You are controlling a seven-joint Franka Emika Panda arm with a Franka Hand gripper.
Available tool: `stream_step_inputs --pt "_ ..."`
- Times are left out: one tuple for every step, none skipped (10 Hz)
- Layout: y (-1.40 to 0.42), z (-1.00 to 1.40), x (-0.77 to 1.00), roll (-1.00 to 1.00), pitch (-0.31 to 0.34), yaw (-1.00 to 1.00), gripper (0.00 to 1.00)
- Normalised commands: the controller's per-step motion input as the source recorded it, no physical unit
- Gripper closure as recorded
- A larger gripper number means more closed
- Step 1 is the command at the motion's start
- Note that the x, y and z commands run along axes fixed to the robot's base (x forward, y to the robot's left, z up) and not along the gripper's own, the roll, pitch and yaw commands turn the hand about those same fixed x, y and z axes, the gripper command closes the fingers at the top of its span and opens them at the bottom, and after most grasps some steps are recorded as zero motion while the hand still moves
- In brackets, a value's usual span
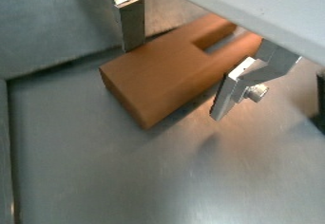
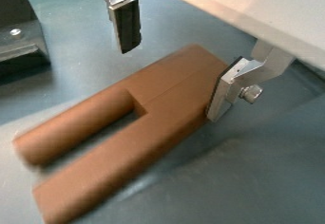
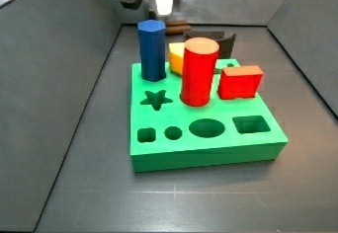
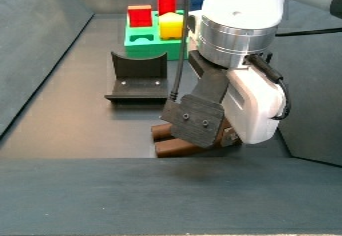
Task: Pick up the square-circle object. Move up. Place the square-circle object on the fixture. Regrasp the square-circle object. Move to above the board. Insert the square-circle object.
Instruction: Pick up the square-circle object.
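Note:
The black fixture's top (image 3: 212, 35) sinks between raised corners, so I expect the square-circle object (image 1: 168, 68) to settle there and stay propped once I set it down.
The square-circle object (image 1: 162, 76) is a brown peg lying flat on the grey floor, with a blocky end and two parallel prongs (image 2: 70, 133). My gripper (image 1: 178, 80) is open and straddles its blocky end, one silver finger (image 2: 124, 27) on each side, with a gap showing at that finger in a wrist view. In a side view the gripper (image 4: 201, 130) is down at the floor over the peg (image 4: 171, 148). The black fixture (image 4: 140, 75) stands just beyond it, and the green board (image 3: 199, 133) lies farther off.
On the board stand a tall blue peg (image 3: 152, 49), a red cylinder (image 3: 199, 71), a red cube (image 3: 240, 81) and a yellow piece (image 3: 177, 55). Grey sloped walls (image 3: 79, 89) enclose the floor. The fixture's edge (image 2: 19, 47) lies close beside the peg.

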Motion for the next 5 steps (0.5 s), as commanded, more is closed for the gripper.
stream_step_inputs --pt "-0.01 -0.23 -0.3 -0.26 -0.403 -0.07 0.0" --pt "-0.03 -0.23 -0.29 -0.25 -0.386 -0.07 0.0" --pt "-0.05 -0.35 -0.2 -0.16 -0.353 0.0 0.0" --pt "-0.03 -0.3 -0.12 -0.08 -0.249 0.0 0.0" --pt "0.0 -0.16 0.0 -0.02 -0.099 0.0 0.0"
